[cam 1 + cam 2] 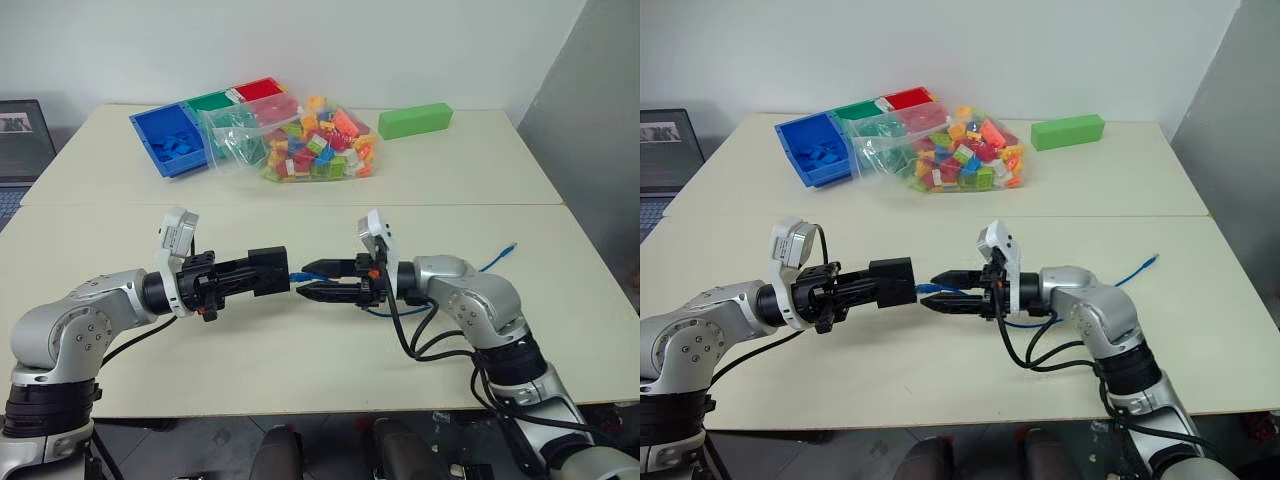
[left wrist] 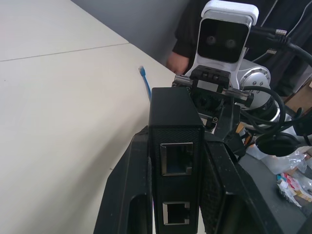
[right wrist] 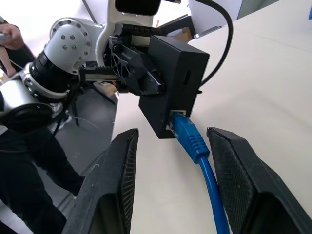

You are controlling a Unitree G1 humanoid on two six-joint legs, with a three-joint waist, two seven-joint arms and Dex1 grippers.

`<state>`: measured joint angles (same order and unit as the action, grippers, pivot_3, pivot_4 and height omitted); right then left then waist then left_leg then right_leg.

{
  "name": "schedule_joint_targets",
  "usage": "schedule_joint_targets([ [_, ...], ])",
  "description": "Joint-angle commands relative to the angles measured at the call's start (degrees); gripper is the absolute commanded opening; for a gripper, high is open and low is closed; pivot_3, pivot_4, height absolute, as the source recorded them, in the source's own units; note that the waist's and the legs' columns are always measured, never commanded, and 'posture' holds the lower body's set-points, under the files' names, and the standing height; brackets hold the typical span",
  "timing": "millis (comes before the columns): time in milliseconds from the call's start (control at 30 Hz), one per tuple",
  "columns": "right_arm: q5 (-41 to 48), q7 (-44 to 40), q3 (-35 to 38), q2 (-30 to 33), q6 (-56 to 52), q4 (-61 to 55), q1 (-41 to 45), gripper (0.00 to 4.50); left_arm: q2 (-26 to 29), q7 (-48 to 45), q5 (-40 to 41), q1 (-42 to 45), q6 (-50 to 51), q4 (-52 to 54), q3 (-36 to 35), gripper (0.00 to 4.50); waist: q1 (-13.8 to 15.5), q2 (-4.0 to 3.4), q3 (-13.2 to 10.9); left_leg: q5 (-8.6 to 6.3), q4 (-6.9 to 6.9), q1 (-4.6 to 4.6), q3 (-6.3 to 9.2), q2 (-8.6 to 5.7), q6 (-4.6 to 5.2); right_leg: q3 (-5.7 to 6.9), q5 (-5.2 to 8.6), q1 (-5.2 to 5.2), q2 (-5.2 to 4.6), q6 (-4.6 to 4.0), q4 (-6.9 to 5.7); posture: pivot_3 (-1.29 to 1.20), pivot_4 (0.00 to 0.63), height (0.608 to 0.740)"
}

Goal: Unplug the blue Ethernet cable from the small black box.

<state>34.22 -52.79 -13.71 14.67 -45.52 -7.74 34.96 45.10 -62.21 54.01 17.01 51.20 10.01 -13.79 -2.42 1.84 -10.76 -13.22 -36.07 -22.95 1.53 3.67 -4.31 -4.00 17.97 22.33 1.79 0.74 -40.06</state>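
I expect the blue Ethernet cable's plug (image 3: 189, 137) to slide straight out of the small black box when I pull, because it sits squarely in the port (image 3: 176, 118).
My left gripper (image 1: 250, 272) is shut on the small black box (image 1: 270, 270) and holds it level above the table, pointing right. In the left wrist view the box (image 2: 175, 126) sits between the fingers (image 2: 124, 195) with two ports facing the camera. The blue Ethernet cable (image 3: 187, 136) is plugged into the box's (image 3: 175, 73) side. My right gripper (image 1: 303, 279) faces the box with one finger (image 3: 114, 180) on each side of the plug, open and not touching it. The cable runs under my right arm to its free end (image 1: 512, 246) on the table.
At the table's far side stand a blue tray (image 1: 165, 140), a clear bag of coloured bricks (image 1: 310, 145) and a green block (image 1: 415, 120). A laptop (image 1: 20, 140) sits far left. A person's hand (image 2: 175, 61) shows beyond the table edge.
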Motion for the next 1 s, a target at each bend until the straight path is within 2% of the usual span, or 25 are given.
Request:
schedule_joint_targets([
  [33,1.48,0.28,1.09,-1.03,-0.6,0.18,1.0,2.36,-0.06,-0.84,1.65,1.29,0.27,1.36,-0.3,0.81,-0.01,0.0,0.0,0.0,0.0,0.0,-0.01,0.0,0.0,0.0,0.01,0.0,0.0,0.02,0.01,0.0,0.15,0.74],
  [467,3.78,-0.9,2.59,-3.15,-3.01,4.88,3.08,2.36,-0.25,-1.05,1.84,1.37,1.09,1.93,-0.45,0.81,-0.15,0.0,0.0,0.0,0.01,-0.01,0.0,0.0,0.0,0.0,0.03,0.0,0.0,0.05,0.02,0.0,0.15,0.74],
  [800,4.72,-2.26,3.11,-2.5,-4.52,6.25,4.18,2.36,-0.21,-1.22,1.97,1.11,1.35,2.06,-0.73,0.81,-0.35,0.0,0.0,0.0,0.01,-0.01,0.0,0.0,0.0,0.0,0.04,0.0,0.0,0.07,0.03,0.0,0.15,0.74],
  [900,4.75,-2.28,3.17,-2.58,-4.59,6.27,4.22,1.84,-0.22,-1.28,2.02,0.95,1.34,2.14,-0.77,0.81,-0.39,0.0,0.0,0.0,0.02,-0.01,0.0,0.0,0.0,0.0,0.05,0.0,0.0,0.09,0.04,0.0,0.15,0.74],
  [1000,4.66,-2.68,3.07,-2.51,-4.54,6.35,4.32,1.1,-0.19,-1.28,2.01,0.92,1.33,2.1,-0.69,0.81,-0.41,0.0,0.0,0.0,0.02,-0.01,-0.01,0.0,0.0,0.0,0.08,0.01,0.0,0.13,0.04,0.0,0.15,0.74],
])
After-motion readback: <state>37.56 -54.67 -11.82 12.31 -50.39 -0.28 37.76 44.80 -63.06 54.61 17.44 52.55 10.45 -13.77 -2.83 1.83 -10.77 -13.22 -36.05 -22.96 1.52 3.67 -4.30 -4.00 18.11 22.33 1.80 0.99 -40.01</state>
